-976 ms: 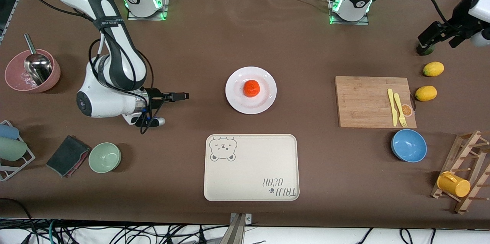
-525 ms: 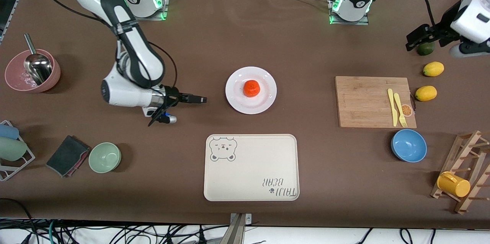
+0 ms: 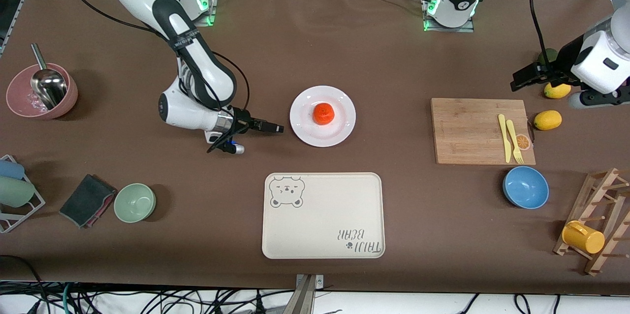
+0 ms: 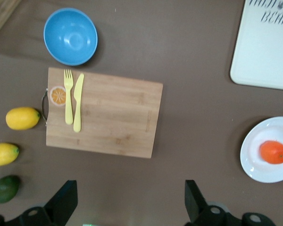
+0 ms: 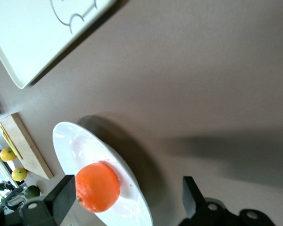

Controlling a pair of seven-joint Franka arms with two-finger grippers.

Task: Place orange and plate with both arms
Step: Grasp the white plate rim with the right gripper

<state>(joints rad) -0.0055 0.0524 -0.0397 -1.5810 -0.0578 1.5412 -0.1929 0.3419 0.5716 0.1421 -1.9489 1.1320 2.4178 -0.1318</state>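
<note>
I expect the round orange [image 3: 323,113] to move off centre but come along when I lift the plate, because it sits loose inside the plate's raised rim [image 3: 323,141].
The white plate [image 3: 344,129] lies in the middle of the table with the orange [image 3: 323,113] resting on it. My right gripper [image 3: 278,128] is low, just beside the plate's rim on the right arm's end, pointing at it, open and empty. The right wrist view shows the orange [image 5: 98,187] on the plate [image 5: 70,141], with the rim between the fingers of that gripper [image 5: 127,193]. My left gripper [image 3: 517,80] hangs open and empty over the table by the cutting board's corner. In the left wrist view, the left gripper [image 4: 129,193] is far from the plate [image 4: 254,160] and the orange [image 4: 274,152].
A cream bear tray [image 3: 322,215] lies nearer the camera than the plate. A cutting board [image 3: 467,129] with yellow cutlery, two lemons [image 3: 547,120], a blue bowl [image 3: 525,187] and a mug rack [image 3: 598,225] stand toward the left arm's end. A green bowl [image 3: 135,202] and pink bowl [image 3: 19,102] stand toward the right arm's end.
My right gripper has travelled across the table toward the plate and now sits at its rim. My left arm has swung from over the green fruit toward the cutting board.
</note>
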